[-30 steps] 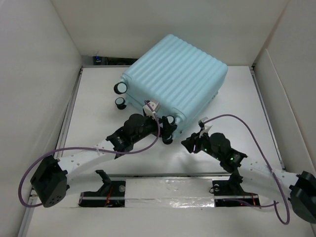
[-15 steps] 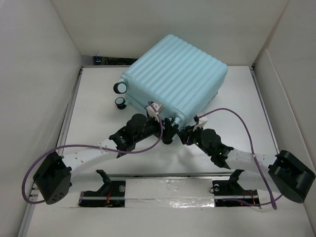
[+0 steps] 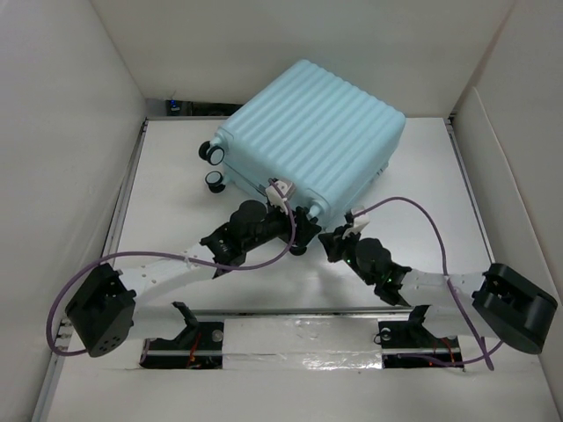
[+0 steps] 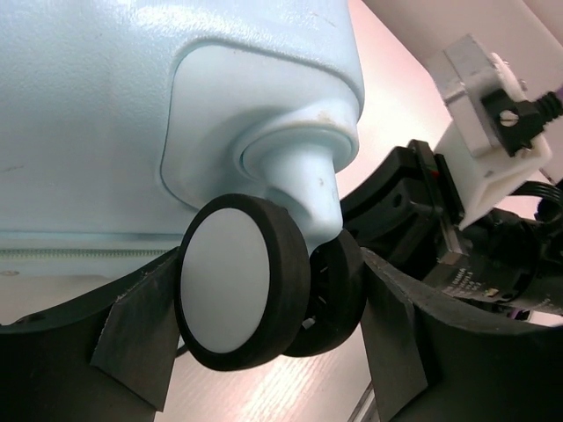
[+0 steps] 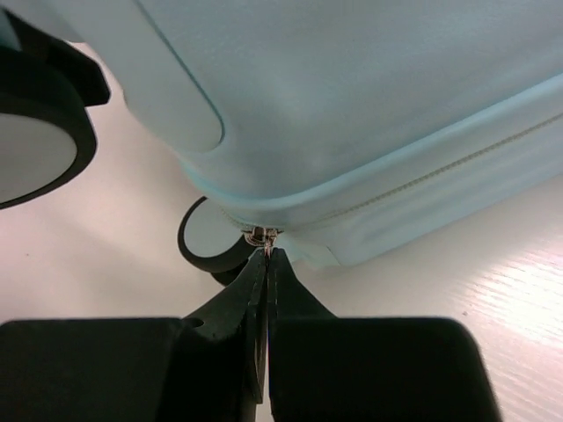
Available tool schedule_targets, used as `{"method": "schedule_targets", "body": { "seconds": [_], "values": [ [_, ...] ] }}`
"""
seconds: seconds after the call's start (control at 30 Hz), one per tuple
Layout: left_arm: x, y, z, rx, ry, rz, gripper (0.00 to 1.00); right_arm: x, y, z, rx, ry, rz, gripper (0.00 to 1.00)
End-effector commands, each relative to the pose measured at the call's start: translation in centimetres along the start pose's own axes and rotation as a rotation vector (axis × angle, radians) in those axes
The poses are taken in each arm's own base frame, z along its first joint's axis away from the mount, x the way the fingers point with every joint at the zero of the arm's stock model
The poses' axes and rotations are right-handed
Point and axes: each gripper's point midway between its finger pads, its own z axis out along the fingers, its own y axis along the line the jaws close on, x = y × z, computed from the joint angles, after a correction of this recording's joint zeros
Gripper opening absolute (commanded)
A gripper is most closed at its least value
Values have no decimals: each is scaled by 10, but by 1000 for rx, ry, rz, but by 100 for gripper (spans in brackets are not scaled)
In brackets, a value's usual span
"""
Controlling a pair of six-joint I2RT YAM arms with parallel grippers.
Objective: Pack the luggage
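Note:
The luggage sits at a slant and my left gripper is crowding the zipper pull's corner (image 3: 320,216). So next my left gripper goes to the far wheels (image 3: 214,156) and turns the luggage straight.
The luggage (image 3: 308,132), pale aqua and ribbed, lies closed and flat at the back of the table. At its near corner my left gripper (image 3: 299,236) straddles a black-and-white twin wheel (image 4: 229,281), a finger pressed against each side. In the left wrist view the gripper (image 4: 268,308) sits under the luggage shell (image 4: 132,105). Just to the right, my right gripper (image 3: 330,239) meets the same corner. The right wrist view shows this gripper (image 5: 266,259) shut on the small metal zipper pull (image 5: 261,236) at the seam of the luggage (image 5: 352,88).
Two more wheels (image 3: 211,151) (image 3: 214,182) stick out at the luggage's left corner. White walls enclose the table on the left, back and right. Purple cables (image 3: 413,204) loop above both arms. The arm bases (image 3: 299,338) line the near edge.
My right arm swung left to the luggage corner and its jaws shut on the zipper pull. The left jaws closed in on the wheel.

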Motion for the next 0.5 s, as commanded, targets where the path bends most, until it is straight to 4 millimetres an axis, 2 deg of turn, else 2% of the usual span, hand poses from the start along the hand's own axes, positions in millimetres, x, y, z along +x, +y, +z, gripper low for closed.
{"method": "schedule_targets", "body": {
  "seconds": [0.0, 0.07, 0.1, 0.13, 0.17, 0.2, 0.23, 0.27, 0.3, 0.33, 0.37, 0.4, 0.43, 0.47],
  "values": [
    [-32, -14, 13, 38, -80, 32, 61, -63, -3, -10, 40, -237, 78, 0],
    [-37, -22, 17, 65, -83, 45, 53, -58, -2, -17, 29, -207, 71, 0],
    [-36, -23, 23, 71, -73, 48, 43, -66, 5, -25, 1, -222, 82, 0],
    [-48, -30, 26, 94, -96, 50, 38, -55, -2, -28, 29, -170, 64, 0],
    [-55, -39, 29, 120, -114, 52, 33, -55, -1, -33, 26, -164, 70, 0],
    [-63, -51, 36, 153, -123, 52, 23, -61, -2, -41, 17, -185, 91, 0],
    [-67, -61, 41, 188, -125, 52, 19, -52, -7, -45, 31, -148, 79, 0],
    [-75, -73, 44, 216, -143, 51, 16, -51, -10, -49, 39, -145, 86, 0],
    [-70, -84, 54, 242, -127, 43, 12, -50, -8, -53, 30, -143, 103, 0],
    [-90, -104, 57, 295, -162, 43, 10, -50, -12, -60, 31, -151, 115, 0],
    [-102, -112, 60, 324, -185, 38, 9, -49, -13, -62, 29, -155, 123, 0],
    [-95, -121, 72, 349, -159, 29, 6, -49, -13, -64, 26, -160, 136, 0],
    [-117, -144, 72, 414, -192, 24, 4, -50, -12, -65, 13, -171, 144, 0],
    [-121, -149, 77, 428, -186, 21, 4, -50, -10, -64, 3, -172, 143, 0]
  ]
}}
